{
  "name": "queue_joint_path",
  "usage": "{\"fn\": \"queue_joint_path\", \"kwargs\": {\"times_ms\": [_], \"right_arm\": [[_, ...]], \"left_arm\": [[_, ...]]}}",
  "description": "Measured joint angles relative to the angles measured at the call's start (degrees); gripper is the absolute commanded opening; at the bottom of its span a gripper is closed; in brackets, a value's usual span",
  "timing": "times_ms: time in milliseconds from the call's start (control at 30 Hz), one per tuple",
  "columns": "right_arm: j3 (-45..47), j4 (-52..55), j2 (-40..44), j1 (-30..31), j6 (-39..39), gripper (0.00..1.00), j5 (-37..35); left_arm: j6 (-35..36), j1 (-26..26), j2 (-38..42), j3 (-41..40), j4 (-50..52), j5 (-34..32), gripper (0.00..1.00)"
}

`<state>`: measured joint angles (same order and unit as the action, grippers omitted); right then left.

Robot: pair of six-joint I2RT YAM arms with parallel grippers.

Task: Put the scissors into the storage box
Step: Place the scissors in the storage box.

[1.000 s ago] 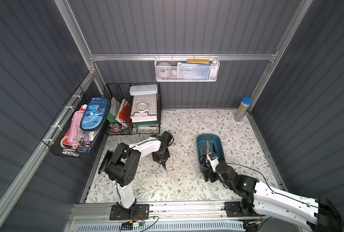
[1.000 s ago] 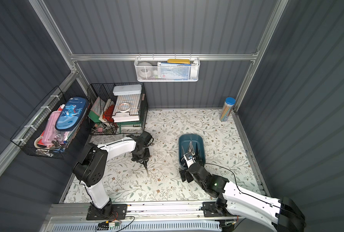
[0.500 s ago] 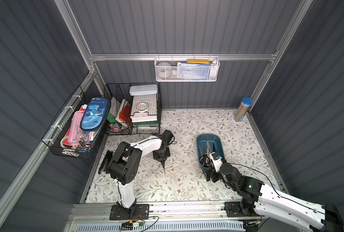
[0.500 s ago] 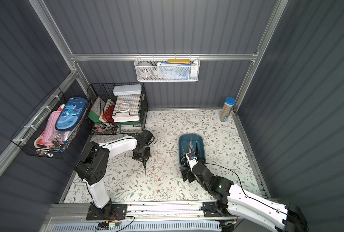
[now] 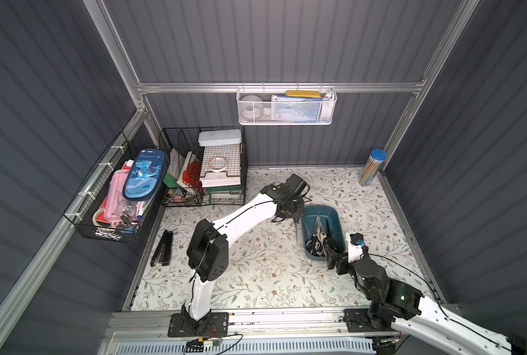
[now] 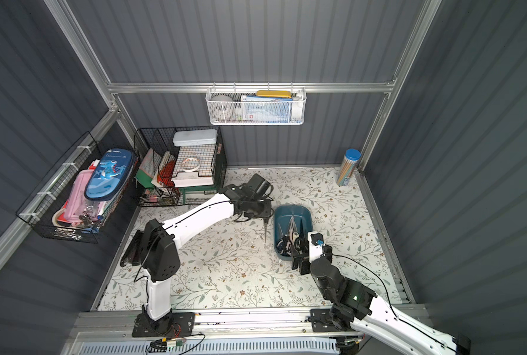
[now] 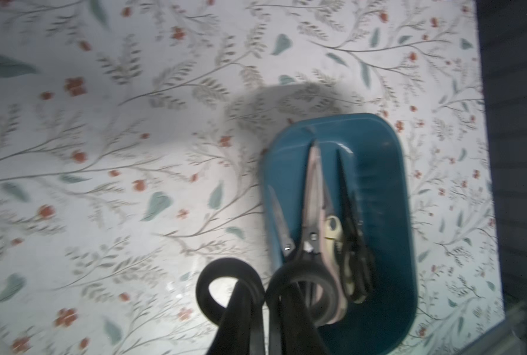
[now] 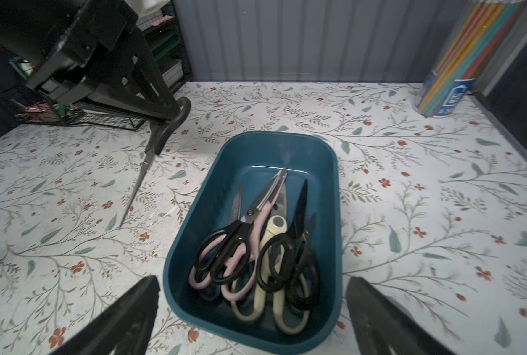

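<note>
The robot's left gripper is bringing the scissors while the right gripper crowds the storage box's near corner [image 5: 322, 256], so next the right gripper backs clear [image 5: 377, 238] before the scissors go in.
A black-handled pair of scissors [image 8: 166, 129] hangs blade-down in my left gripper [image 7: 265, 302], which is shut on its handle loops [image 7: 229, 287]. The blade tip [image 5: 296, 233] hangs over the table just beside the left wall of the storage box [image 5: 320, 209], a dark teal tub also seen from above [image 6: 293, 210]. Inside it lie several scissors, among them a pink pair [image 8: 257, 229], a pale-yellow pair [image 8: 276, 261] and black ones [image 8: 299, 246]. My right gripper [image 8: 252, 280] stands open at the tub's near end [image 5: 336, 256], around nothing.
A long black bar [image 5: 162, 247] lies by the left wall. Black wire baskets stand at the back left [image 5: 203, 172] and hang on the side rail [image 5: 114, 196]. A white mesh basket [image 5: 286, 106] hangs on the back wall. A pencil tube [image 5: 371, 167] stands back right.
My left arm has carried the black-handled scissors to the right, up to the tub's left side. My right gripper has drawn back slightly from the tub.
</note>
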<state>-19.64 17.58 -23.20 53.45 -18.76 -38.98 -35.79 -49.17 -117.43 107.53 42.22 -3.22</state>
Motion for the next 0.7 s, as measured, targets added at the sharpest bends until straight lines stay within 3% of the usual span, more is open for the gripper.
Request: {"fn": "queue_joint_path", "kwargs": {"times_ms": [233, 433, 467, 500, 700], "right_arm": [[-15.93, 8.44, -5.01, 0.00, -4.87, 0.99, -16.63], [-15.65, 5.51, -1.46, -0.02, -2.10, 0.99, -22.49], [-14.40, 4.66, -0.50, -0.04, -1.49, 0.99, -22.77], [-13.31, 4.37, 0.26, -0.04, -1.29, 0.99, -22.80], [-8.39, 4.17, 3.04, -0.04, -0.26, 0.99, -21.84]], "left_arm": [[-0.37, -3.13, -12.66, 10.86, -0.11, 7.04, 0.00], [-2.58, -3.78, -18.78, 13.60, -0.72, 10.10, 0.00], [-2.99, -3.78, -19.23, 13.94, -0.68, 10.36, 0.07], [-3.34, -3.78, -19.61, 14.58, -0.59, 10.49, 0.26], [-4.00, -3.67, -19.08, 18.36, -1.07, 8.02, 0.43]]}}
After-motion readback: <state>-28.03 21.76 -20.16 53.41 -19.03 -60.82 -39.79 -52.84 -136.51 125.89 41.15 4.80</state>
